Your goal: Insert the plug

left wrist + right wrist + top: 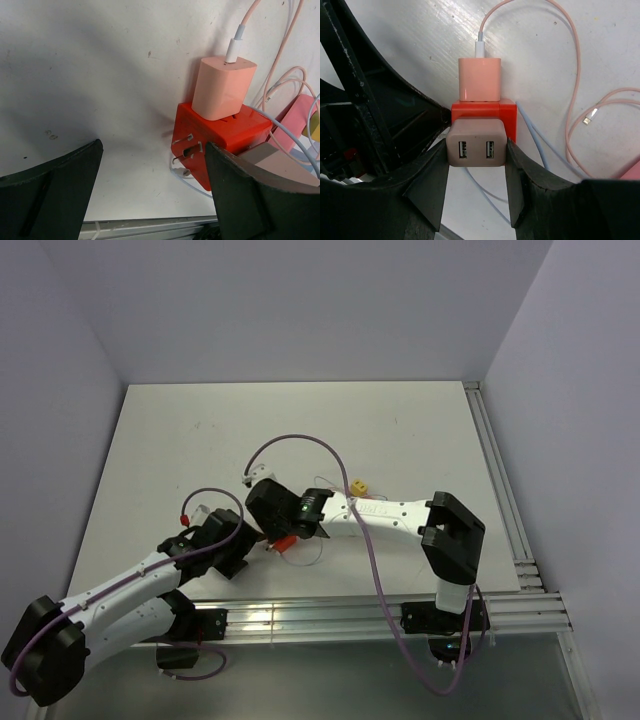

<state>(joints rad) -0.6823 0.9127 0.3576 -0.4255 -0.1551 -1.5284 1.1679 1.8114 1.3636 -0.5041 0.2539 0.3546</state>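
Observation:
The beige charger (476, 142) stands straight on the red cube adapter (508, 116), clear of the pink charger, so the robot's right gripper should push next until the beige charger is seated, then let go.
A red cube adapter (485, 107) lies on the white table, also seen in the left wrist view (220, 135) with metal prongs on its near face. A pink charger (479, 79) with a white cable plug is seated in its far side (222, 87). My right gripper (476, 175) is shut on a beige two-port USB charger (476, 149), held against the cube's top face. My left gripper (152, 175) is open and empty just left of the cube, its right finger (250, 195) beside the cube. In the top view both grippers meet at the cube (285, 540).
Pink cable (575, 75) and pale blue cable (535, 137) loop on the table to the right of the cube. A small yellow object (357, 486) lies behind the right arm. An aluminium rail (330, 620) runs along the near table edge and another along the right edge (500, 490).

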